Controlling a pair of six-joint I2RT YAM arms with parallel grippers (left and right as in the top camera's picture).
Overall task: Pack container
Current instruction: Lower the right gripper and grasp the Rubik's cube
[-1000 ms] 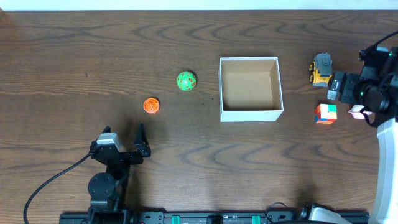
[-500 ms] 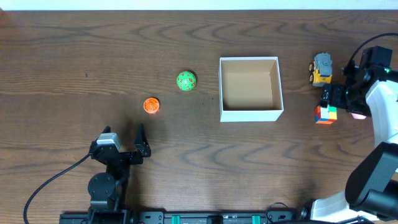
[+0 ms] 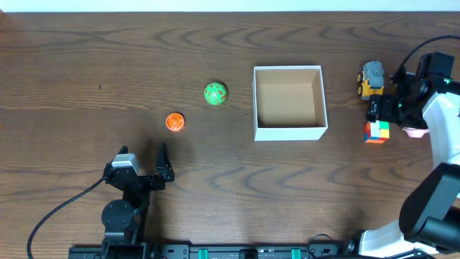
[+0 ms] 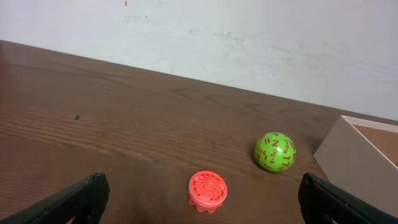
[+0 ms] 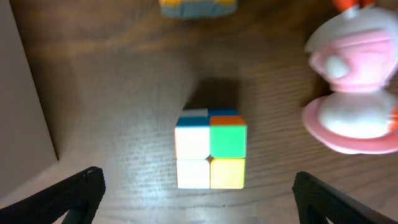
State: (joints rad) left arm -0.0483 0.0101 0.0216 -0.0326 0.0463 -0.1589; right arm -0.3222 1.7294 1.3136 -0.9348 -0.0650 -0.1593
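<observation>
The cube's sides face the open fingers and are clear of the pink and white toy, so my right gripper keeps going down until its fingers are on both sides of the multicoloured cube.
The container, a square white box with a brown floor, stands right of the table's middle with nothing in it. It also shows in the left wrist view and the right wrist view. My right gripper is open above a multicoloured cube; in the right wrist view the cube lies between the spread fingers of that gripper, untouched. My left gripper is open and empty at the front left. Its wrist view has an orange ridged disc between the fingers of the gripper.
A green ball with red marks lies left of the container, the orange disc further left. A yellow and grey toy truck sits behind the cube. A pink and white toy lies right of the cube.
My right arm has swung in toward the table and its gripper now hangs over the cube. The left arm and the toys have not moved.
</observation>
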